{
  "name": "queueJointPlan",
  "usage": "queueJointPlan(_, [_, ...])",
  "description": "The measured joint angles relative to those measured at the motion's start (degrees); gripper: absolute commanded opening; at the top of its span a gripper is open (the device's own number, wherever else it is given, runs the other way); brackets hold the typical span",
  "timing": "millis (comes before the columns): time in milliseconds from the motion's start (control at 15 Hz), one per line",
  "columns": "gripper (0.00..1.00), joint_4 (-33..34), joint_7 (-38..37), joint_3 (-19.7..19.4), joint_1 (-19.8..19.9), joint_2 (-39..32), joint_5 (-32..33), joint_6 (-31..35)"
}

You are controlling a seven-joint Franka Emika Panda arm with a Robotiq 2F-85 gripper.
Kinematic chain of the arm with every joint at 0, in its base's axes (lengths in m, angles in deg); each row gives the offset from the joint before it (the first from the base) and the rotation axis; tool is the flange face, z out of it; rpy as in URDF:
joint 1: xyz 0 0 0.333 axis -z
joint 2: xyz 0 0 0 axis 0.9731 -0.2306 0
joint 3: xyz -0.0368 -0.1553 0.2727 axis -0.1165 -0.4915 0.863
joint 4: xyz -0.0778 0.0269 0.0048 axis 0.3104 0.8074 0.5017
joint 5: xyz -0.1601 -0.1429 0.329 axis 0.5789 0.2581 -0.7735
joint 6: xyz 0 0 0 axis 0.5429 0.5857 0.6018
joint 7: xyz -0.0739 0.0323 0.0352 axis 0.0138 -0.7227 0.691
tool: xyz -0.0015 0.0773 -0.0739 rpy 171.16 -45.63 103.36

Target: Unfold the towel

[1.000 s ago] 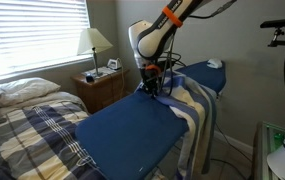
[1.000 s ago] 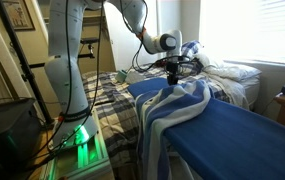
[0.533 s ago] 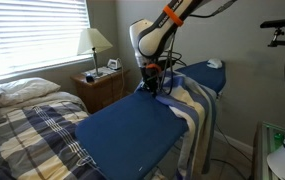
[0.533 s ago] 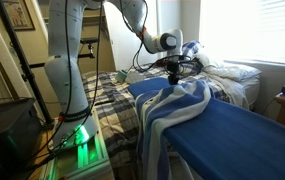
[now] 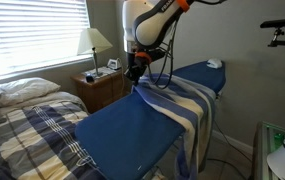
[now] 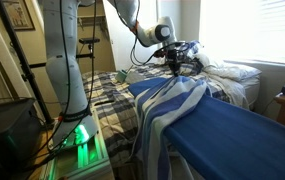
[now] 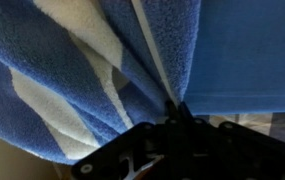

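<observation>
My gripper should keep pulling the towel's edge [image 5: 142, 91] it holds until that edge reaches the board's bed side [image 5: 94, 119], as the blue board lies open toward the bed.
The towel [image 5: 177, 100], blue and cream-white striped terry cloth, lies across the blue board [image 5: 127, 135] and hangs over its side. In both exterior views my gripper [image 5: 134, 75] is shut on one edge of the towel and holds it lifted above the board's side, so the cloth stretches in a taut ridge from the fingers; it also shows in an exterior view [image 6: 175, 68] pulling the towel [image 6: 167, 100]. In the wrist view the towel [image 7: 92, 70] fans out in folds from my shut gripper [image 7: 179, 112].
A bed with a plaid bedspread [image 5: 27, 135] stands beside the board. A nightstand with a lamp [image 5: 94, 45] is by the window. My robot arm's base [image 6: 62, 90] and a green-lit box [image 6: 77, 150] stand on the floor.
My gripper has risen and moved sideways toward the board's edge nearest the bed, dragging the towel's edge with it. The towel is spread wider over the board.
</observation>
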Motion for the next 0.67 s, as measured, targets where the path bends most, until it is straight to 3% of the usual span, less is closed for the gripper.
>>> queueJointPlan(333, [0.01,-0.04,6.56,4.11,-0.4,0.22,-1.67,7.36])
queueJointPlan(667, [0.01,-0.06,20.38,9.44,0.53,0.18,-12.55,11.88])
